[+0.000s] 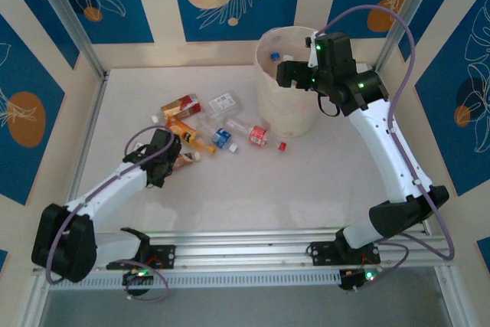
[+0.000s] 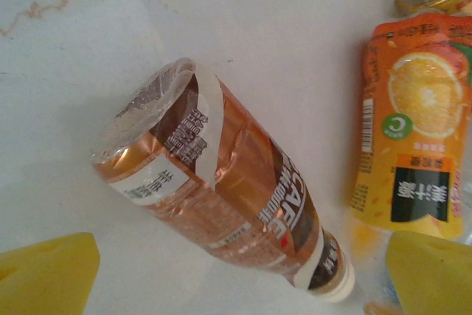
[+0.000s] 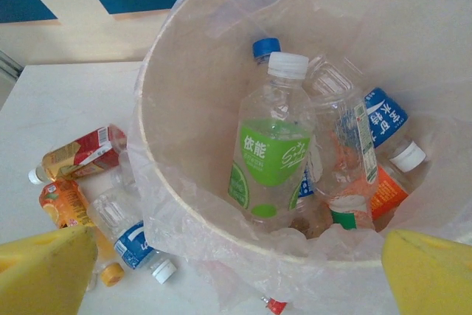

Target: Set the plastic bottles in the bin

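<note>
The copper-labelled bottle (image 1: pixel 187 159) lies a long way from the bin and my right gripper, so my left gripper should pick it up and hold out its base (image 2: pixel 144 114) to my right gripper.
A copper-labelled plastic bottle (image 2: pixel 221 189) with a cream cap lies flat on the table, between the yellow fingertips (image 2: pixel 44 274) of my open left gripper (image 2: pixel 236 278), which hovers over it without touching. An orange-juice bottle (image 2: pixel 417 153) lies just to its right. In the top view the left gripper (image 1: pixel 170 157) is at the near-left edge of the bottle pile (image 1: pixel 218 124). My right gripper (image 1: pixel 285 74) hangs open and empty over the white bag-lined bin (image 1: pixel 287 109). Inside the bin stand several bottles, among them a green-labelled one (image 3: pixel 269 153) and a blue-labelled one (image 3: pixel 383 116).
Loose bottles lie left of the bin: a red-labelled one (image 1: pixel 181 105), a white-labelled one (image 1: pixel 223 103), a blue-labelled one (image 1: pixel 222 138) and a red one (image 1: pixel 258 135). A small red cap (image 1: pixel 282 145) sits by the bin's foot. Aluminium rails border the table.
</note>
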